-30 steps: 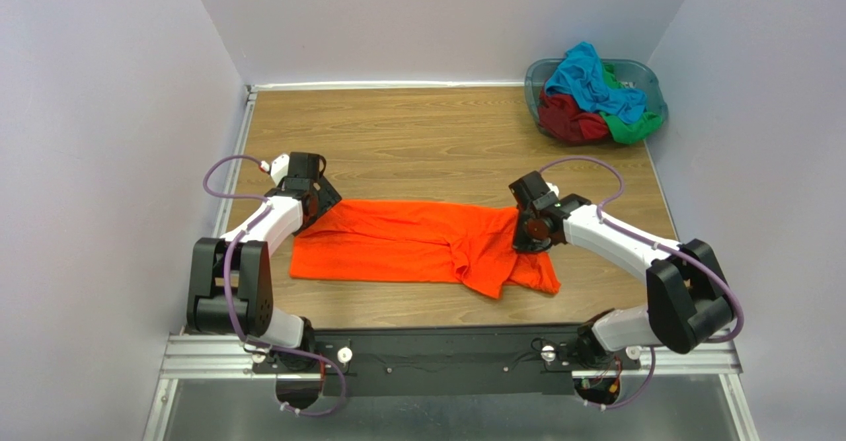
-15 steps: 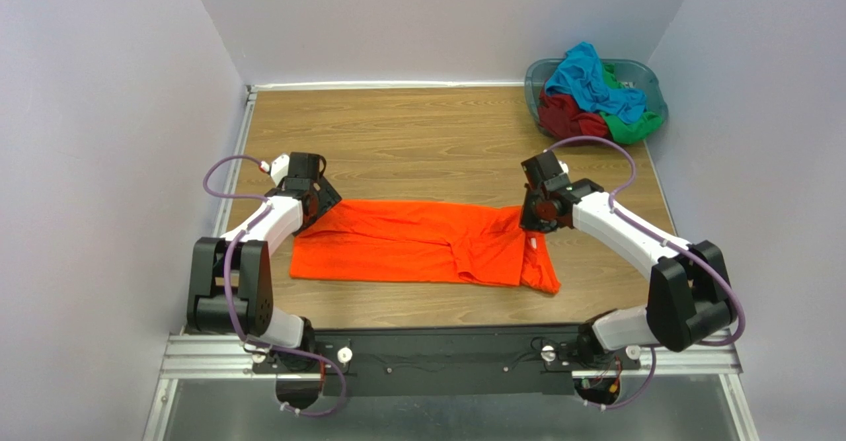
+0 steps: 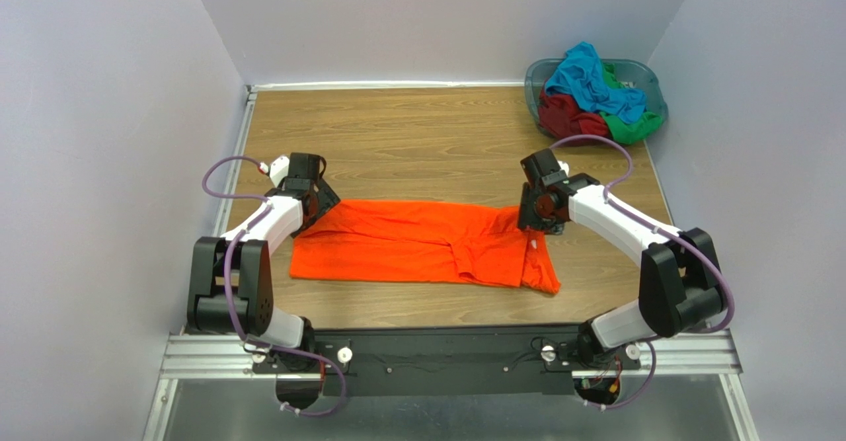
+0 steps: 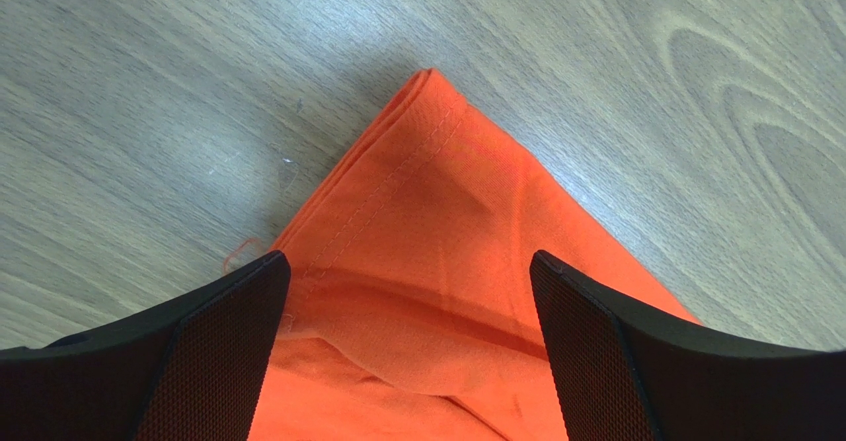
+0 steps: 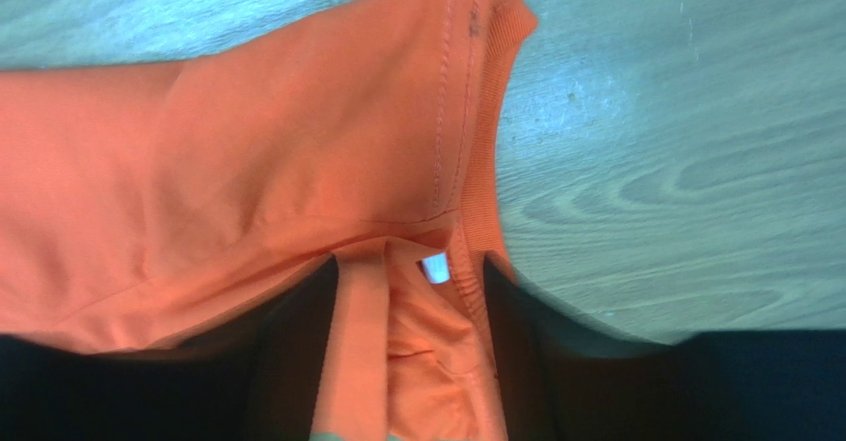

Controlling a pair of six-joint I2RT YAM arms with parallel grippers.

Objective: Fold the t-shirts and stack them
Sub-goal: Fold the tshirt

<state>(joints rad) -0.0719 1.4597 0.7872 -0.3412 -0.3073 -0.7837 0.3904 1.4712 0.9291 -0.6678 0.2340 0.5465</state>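
Observation:
The orange t-shirt's long band (image 3: 397, 246) lies crosswise, so before folding, my right gripper next swings the collar end (image 3: 537, 261) away and my left gripper pulls the hem close.
The orange t-shirt (image 3: 417, 245) lies flat on the table as a long folded band, collar end to the right. My left gripper (image 3: 316, 199) hovers open over its far left corner (image 4: 437, 183), with its fingertips (image 4: 243, 312) on either side of the cloth. My right gripper (image 3: 537, 215) is at the collar end. Its jaws stand apart, with the ribbed collar (image 5: 479, 163) and a white label (image 5: 434, 267) loose between them. Turquoise (image 3: 588, 79), dark red (image 3: 564, 119) and green (image 3: 635, 126) t-shirts are piled in the basket.
The grey-blue basket (image 3: 647, 76) sits in the far right corner against the wall. White walls close the table on three sides. Bare wood lies behind the orange shirt and along the near edge, where the arm bases stand.
My right gripper pulled the shirt's right end back and straightened it, then opened its jaws and let the collar go. The left arm has not moved.

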